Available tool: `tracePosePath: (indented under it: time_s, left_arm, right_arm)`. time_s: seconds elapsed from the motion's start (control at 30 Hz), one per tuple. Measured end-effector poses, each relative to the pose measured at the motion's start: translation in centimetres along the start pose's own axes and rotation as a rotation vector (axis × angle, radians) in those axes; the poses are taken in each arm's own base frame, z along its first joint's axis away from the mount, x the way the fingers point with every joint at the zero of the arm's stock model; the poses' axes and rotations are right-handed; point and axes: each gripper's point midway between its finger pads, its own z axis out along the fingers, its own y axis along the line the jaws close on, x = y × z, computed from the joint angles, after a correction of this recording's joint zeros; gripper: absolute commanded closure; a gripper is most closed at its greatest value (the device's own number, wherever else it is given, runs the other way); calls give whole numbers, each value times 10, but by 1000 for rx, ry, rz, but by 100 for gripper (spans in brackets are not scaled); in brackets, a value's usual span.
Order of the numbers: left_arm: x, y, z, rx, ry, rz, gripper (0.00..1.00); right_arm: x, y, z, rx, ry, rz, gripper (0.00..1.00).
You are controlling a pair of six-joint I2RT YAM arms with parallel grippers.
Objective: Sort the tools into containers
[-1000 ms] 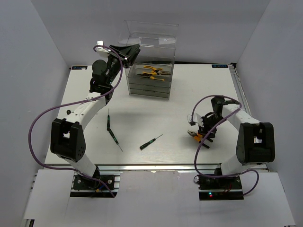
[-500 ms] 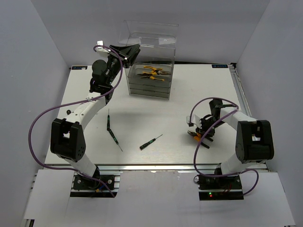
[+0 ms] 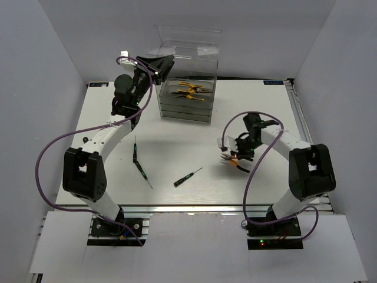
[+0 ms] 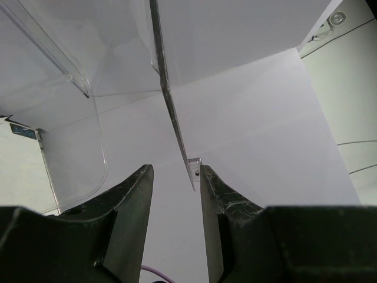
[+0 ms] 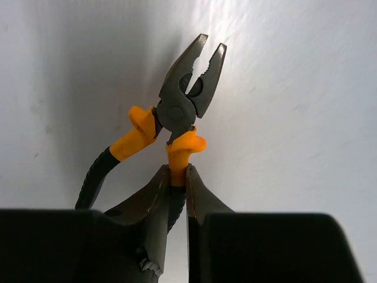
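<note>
The clear upper part [image 3: 187, 41] is up above the top drawer. My right gripper should keep moving the pliers there and let go of them over the orange pliers inside [image 3: 192, 91].
My right gripper [image 3: 231, 156] [image 5: 177, 174] is shut on one orange handle of a pair of orange-and-black pliers [image 3: 228, 160] [image 5: 187, 94], held just above the table right of centre. Their grey nose points away from the wrist camera. Three slim screwdrivers lie on the table: one [image 3: 135, 150] at left, one [image 3: 144, 173] just below it, one [image 3: 187, 177] near the middle. More orange pliers [image 3: 188, 89] lie in the top drawer of the clear stacked container [image 3: 185, 109] at the back. My left gripper [image 3: 160, 65] [image 4: 175, 171] stands open at the container's upper left, a thin clear panel edge [image 4: 168, 100] by its right finger.
A raised clear upper part [image 3: 188, 41] stands above the drawers. White walls close in the table on the left, right and back. A purple cable [image 3: 53, 147] loops beside the left arm, another [image 3: 247, 188] beside the right arm.
My right gripper has shut on the pliers' handle and carried them up and to the left, off the spot where they lay. The left arm has not moved.
</note>
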Motion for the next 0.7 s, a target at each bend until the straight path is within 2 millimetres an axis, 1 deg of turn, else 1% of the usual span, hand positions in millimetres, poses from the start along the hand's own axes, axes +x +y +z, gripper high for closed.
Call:
tracePosePath:
  time_s: [0.03, 0.07, 0.13, 0.2, 0.27, 0.4, 0.47, 0.53, 0.6, 0.7]
  left_arm:
    - [0, 0, 0, 0, 0, 0, 52]
    - [0, 0, 0, 0, 0, 0, 52]
    - [0, 1, 0, -2, 0, -1, 52]
    - [0, 3, -1, -4, 1, -1, 52]
    - [0, 4, -2, -4, 1, -1, 52]
    - [0, 4, -2, 0, 0, 0, 52]
    - [0, 3, -2, 2, 0, 1, 52]
    - [0, 3, -2, 3, 0, 1, 52]
    - [0, 3, -2, 4, 0, 1, 52]
    - [0, 3, -2, 4, 0, 1, 52]
  right_arm:
    - [-6, -5, -1, 7, -5, -17, 100]
    - [-23, -17, -2, 23, -18, -64, 100]
    - [-51, -35, -5, 50, -43, -128, 100]
    - [-77, -48, -8, 72, -65, -177, 100]
    - [-108, -66, -11, 106, -95, -222, 100]
    - [-169, -109, -22, 238, -155, -287, 100]
    - [-201, -135, -31, 328, -188, -311, 100]
    - [-227, -160, -42, 418, -211, -329, 100]
    - [-249, -184, -54, 515, -231, -339, 100]
    - [-264, -215, -68, 643, -238, -323, 100]
